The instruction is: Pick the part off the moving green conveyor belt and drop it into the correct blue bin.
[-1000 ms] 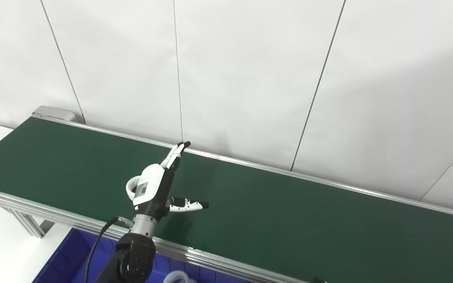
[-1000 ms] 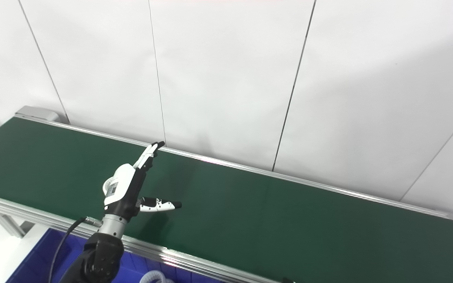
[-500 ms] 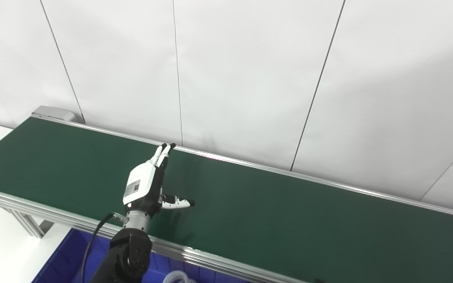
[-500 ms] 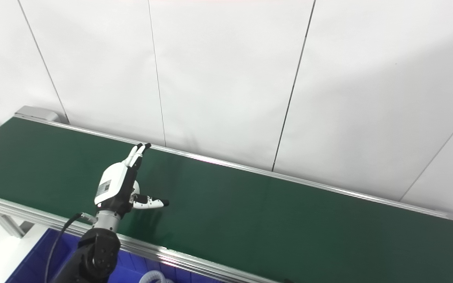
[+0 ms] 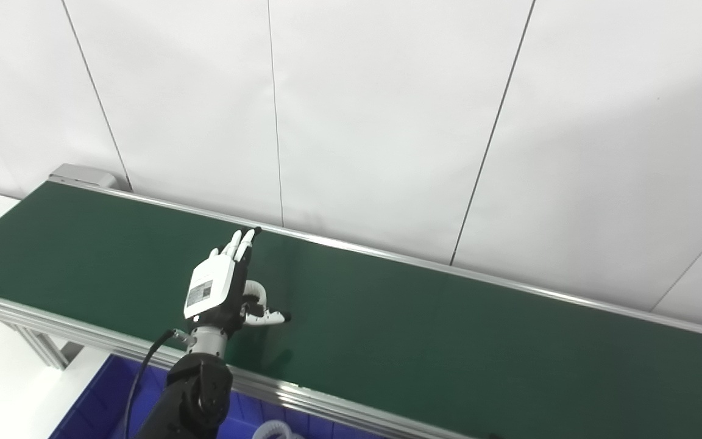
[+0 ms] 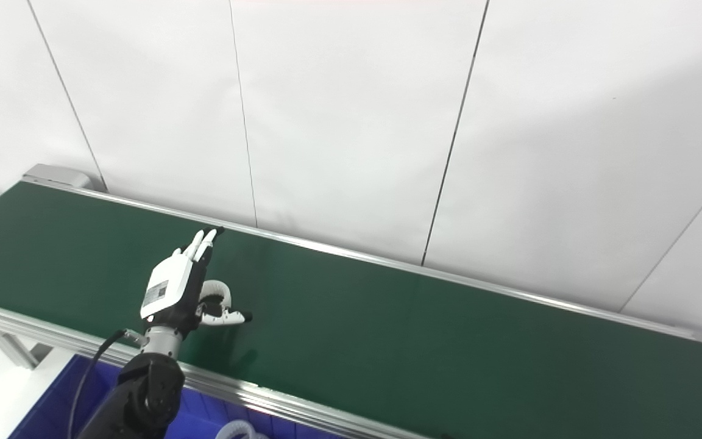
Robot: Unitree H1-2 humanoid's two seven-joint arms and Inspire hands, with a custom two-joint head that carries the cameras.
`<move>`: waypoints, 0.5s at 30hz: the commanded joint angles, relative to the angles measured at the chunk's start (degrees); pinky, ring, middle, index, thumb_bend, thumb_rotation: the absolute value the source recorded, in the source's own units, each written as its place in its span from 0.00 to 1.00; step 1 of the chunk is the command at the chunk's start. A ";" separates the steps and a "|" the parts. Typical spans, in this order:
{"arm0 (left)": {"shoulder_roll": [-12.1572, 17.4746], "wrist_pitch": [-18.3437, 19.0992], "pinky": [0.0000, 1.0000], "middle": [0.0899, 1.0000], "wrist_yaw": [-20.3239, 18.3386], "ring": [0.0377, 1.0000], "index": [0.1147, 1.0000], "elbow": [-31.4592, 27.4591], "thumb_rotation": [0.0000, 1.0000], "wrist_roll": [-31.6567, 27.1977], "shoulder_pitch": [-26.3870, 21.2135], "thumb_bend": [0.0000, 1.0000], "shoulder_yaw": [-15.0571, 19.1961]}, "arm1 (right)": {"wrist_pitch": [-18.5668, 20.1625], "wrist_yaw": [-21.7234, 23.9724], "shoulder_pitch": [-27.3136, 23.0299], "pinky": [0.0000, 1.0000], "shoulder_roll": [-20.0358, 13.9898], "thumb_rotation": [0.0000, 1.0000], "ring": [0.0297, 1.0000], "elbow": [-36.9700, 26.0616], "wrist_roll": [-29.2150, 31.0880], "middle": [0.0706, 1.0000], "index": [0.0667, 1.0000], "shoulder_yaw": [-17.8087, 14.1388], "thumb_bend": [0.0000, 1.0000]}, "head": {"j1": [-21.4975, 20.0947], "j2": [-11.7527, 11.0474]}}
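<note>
My gripper will find more white rings inside the blue bin when it carries the ring over, because a white curved rim shows in the bin.
A white ring-shaped part lies on the green conveyor belt, towards its left half. My left hand stands upright over the belt just left of the part, open, with fingers pointing up and away. Its thumb sticks out to the right in front of the ring, so the ring sits between palm and thumb. The hand hides the ring's left edge, and I cannot tell whether they touch. In the right eye view the part shows the same way. My right hand is out of view.
A blue bin sits below the belt's near rail at the bottom left. White hose-like parts peek out at the bottom edge. The belt's aluminium rail runs along the near side. A white panelled wall stands behind.
My left hand has moved left and slightly lower over the belt. The white ring, earlier showing at the hand's left side, now shows on its right, between palm and thumb.
</note>
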 commanded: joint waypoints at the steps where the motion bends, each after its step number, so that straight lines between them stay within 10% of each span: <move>1: 1.24 1.28 1.00 1.00 1.02 1.00 0.95 -0.55 0.00 1.28 -2.38 0.75 -0.47 | -3.33 -0.20 -0.11 0.65 0.10 0.23 0.77 -1.67 0.44 0.82 0.84 0.01 0.66 | -0.03 0.10; 15: 1.60 2.30 1.00 1.00 1.88 1.00 0.95 7.49 0.00 -0.15 -4.47 0.67 -4.26 | -3.02 -0.21 0.33 0.63 0.16 0.25 0.75 -2.47 0.06 0.81 0.83 -0.05 0.66 | -0.23 0.40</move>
